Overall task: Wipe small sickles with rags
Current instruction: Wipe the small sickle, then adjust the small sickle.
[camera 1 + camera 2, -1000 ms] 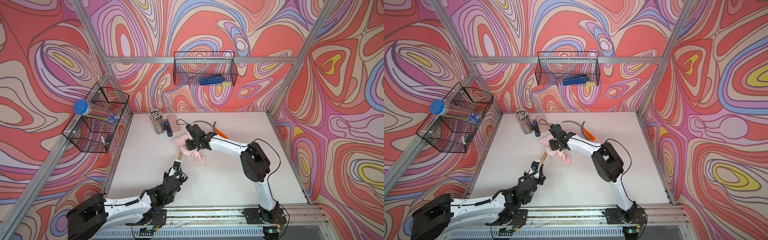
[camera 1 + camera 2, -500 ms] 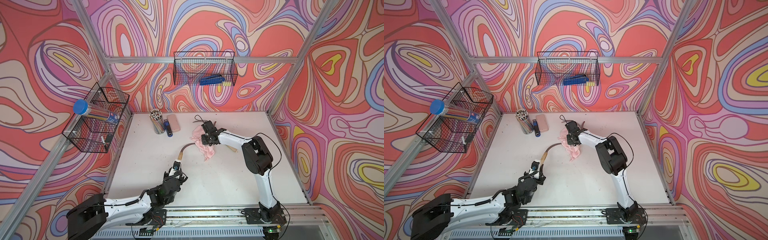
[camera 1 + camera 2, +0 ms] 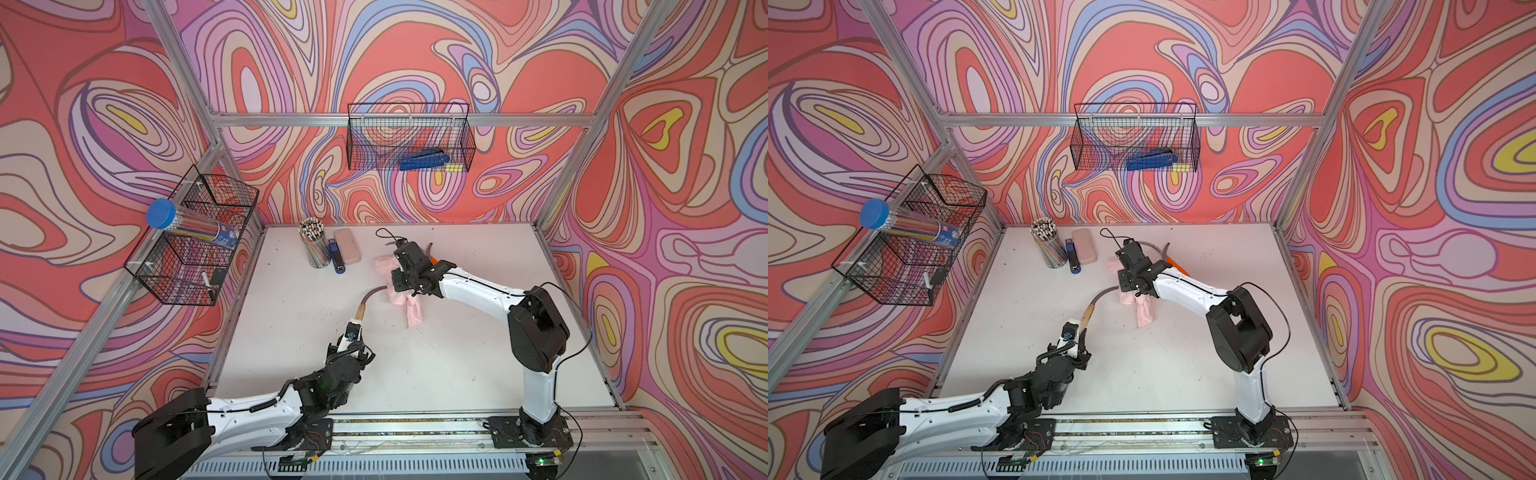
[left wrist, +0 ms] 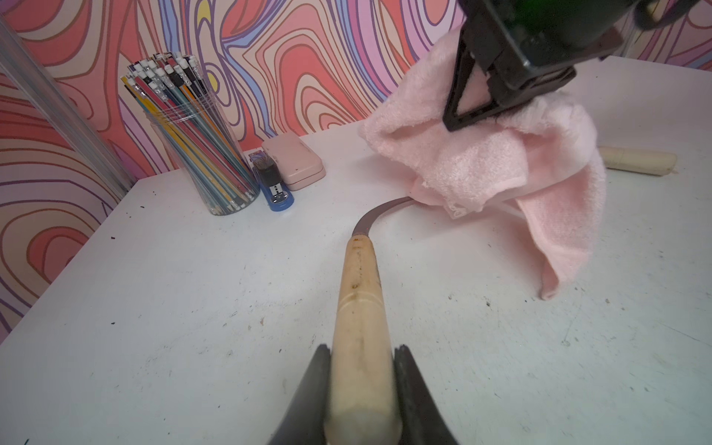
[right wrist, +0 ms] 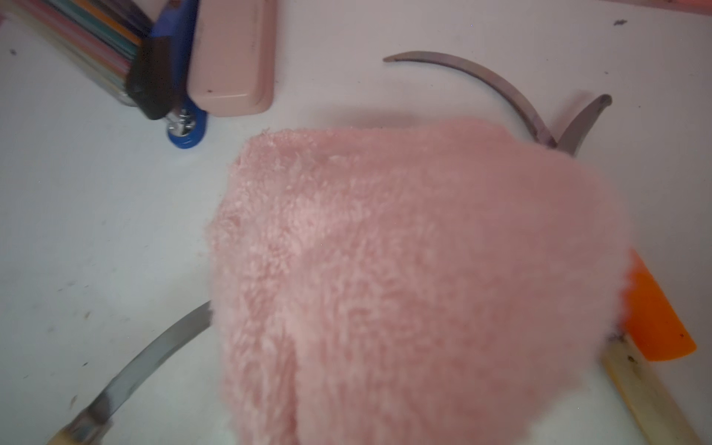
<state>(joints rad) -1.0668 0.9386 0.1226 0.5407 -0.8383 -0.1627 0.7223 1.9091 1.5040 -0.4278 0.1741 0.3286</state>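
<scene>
The curved grey blade (image 3: 372, 293) is lying flat with its bottom side away from the pink rag. Next, my left gripper rolls the wooden handle (image 3: 360, 312) so that the blade stands up.
My left gripper (image 3: 355, 329) (image 4: 362, 350) is shut on the butt of a pale wooden handle (image 4: 360, 304) of a small sickle (image 3: 362, 307) (image 3: 1090, 311) that is held above the table. Its curved grey blade (image 4: 379, 210) (image 5: 154, 354) runs under the fluffy pink rag (image 3: 409, 305) (image 3: 1144, 311) (image 5: 404, 269). My right gripper (image 3: 401, 286) (image 4: 485, 111) is shut on the rag and holds it up, hanging over the blade's far part; the rag hides its jaws in the right wrist view. Behind lie two more sickles with crossed blades (image 5: 481, 77), one with an orange handle (image 5: 655, 319) (image 3: 1173, 262), one wooden (image 4: 635, 161).
At the back left of the table stand a clear cup of pencils (image 3: 315, 245), a blue stapler (image 3: 337, 259) and a smooth pink case (image 3: 347, 246). Wire baskets hang on the left wall (image 3: 191, 241) and on the back wall (image 3: 409, 137).
My right gripper has dragged the rag along the blade, from beside the handle to the blade's far end, and moved back a little toward the handle in the last half second. The left gripper and handle have not moved.
</scene>
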